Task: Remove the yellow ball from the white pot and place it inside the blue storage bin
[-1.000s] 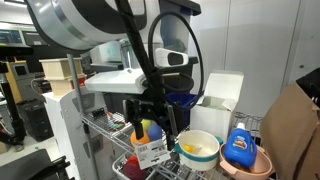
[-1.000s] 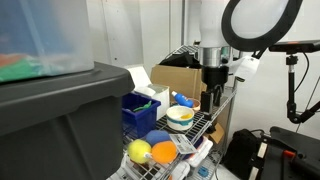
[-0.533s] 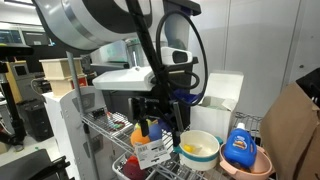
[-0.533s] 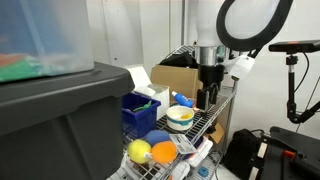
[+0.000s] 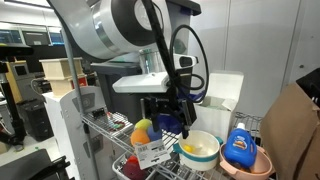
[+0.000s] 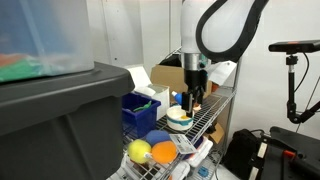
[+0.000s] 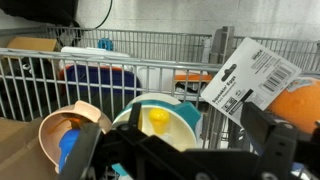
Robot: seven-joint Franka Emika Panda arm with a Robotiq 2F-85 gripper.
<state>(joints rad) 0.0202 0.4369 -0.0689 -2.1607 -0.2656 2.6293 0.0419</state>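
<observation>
The white pot's rim (image 7: 192, 110) has one finger of my gripper hanging past it by the label tag, so I should move over to center on the yellow ball (image 7: 158, 118) before I go down.
The white pot (image 7: 172, 128) stands on the wire shelf, and the small yellow ball (image 7: 157, 121) lies inside it. The pot shows in both exterior views (image 5: 198, 149) (image 6: 180, 117), with yellow visible inside it (image 5: 190, 151). My gripper (image 7: 180, 160) (image 5: 172, 126) is open and empty, its two dark fingers spread wide on either side of the pot and above it. In the exterior views it hangs just over the pot (image 6: 195, 99). The blue storage bin (image 6: 140, 110) stands beside the pot and shows in the exterior views.
A pink bowl (image 5: 247, 163) holding a blue bottle (image 5: 240, 146) sits next to the pot. Yellow and orange balls (image 6: 150, 152) lie on the shelf. A white label tag (image 7: 245, 75) hangs on the wire. A large dark grey tote (image 6: 55, 125) stands nearby.
The arm has shifted a little sideways and the gripper now hangs over the white pot instead of beside it. The pot, ball and bin have not moved.
</observation>
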